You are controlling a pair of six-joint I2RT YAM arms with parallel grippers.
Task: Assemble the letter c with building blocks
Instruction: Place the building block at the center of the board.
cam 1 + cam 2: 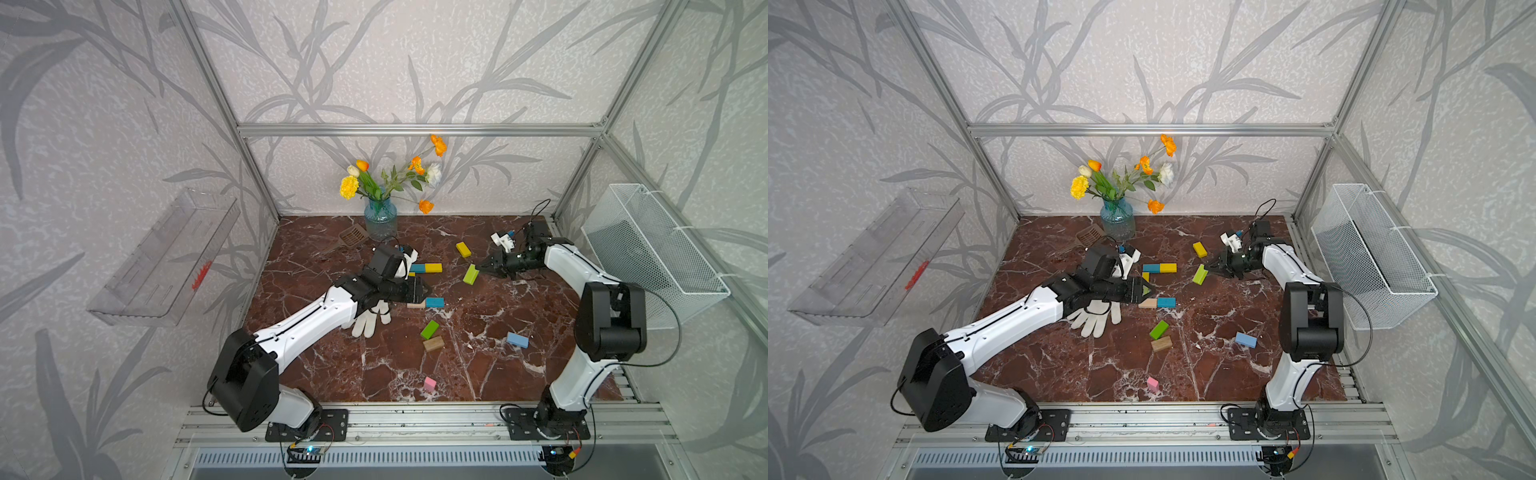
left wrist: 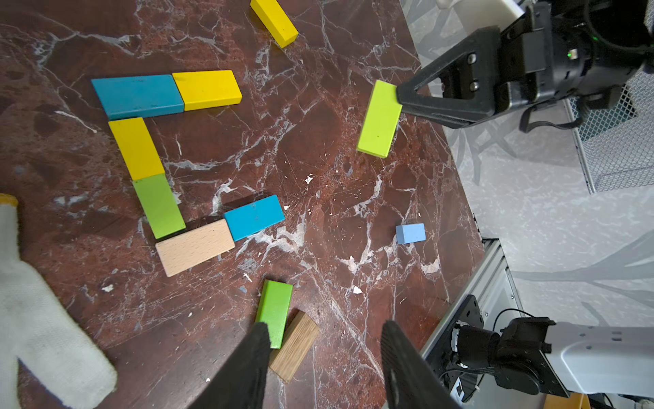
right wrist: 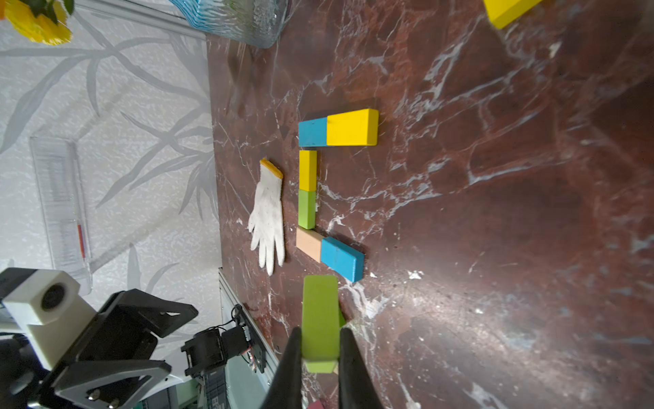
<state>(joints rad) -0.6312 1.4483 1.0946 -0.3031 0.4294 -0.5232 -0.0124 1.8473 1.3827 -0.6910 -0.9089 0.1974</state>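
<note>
The C's arms and spine are filled and open marble is under the lime-green block, so my right gripper should keep moving the block down until it touches, and then let go.
Six building blocks lie flat in a C: blue and yellow along one arm, yellow and green down the spine, plain wood and blue along the other arm. My left gripper hovers open and empty over that wood-and-blue arm, also seen in a top view. My right gripper is shut on one end of a lime-green block, held tilted to the right of the C.
Loose blocks lie around: yellow, green beside wood, light blue, pink. A white glove lies under my left arm. A spatula and a flower vase stand at the back.
</note>
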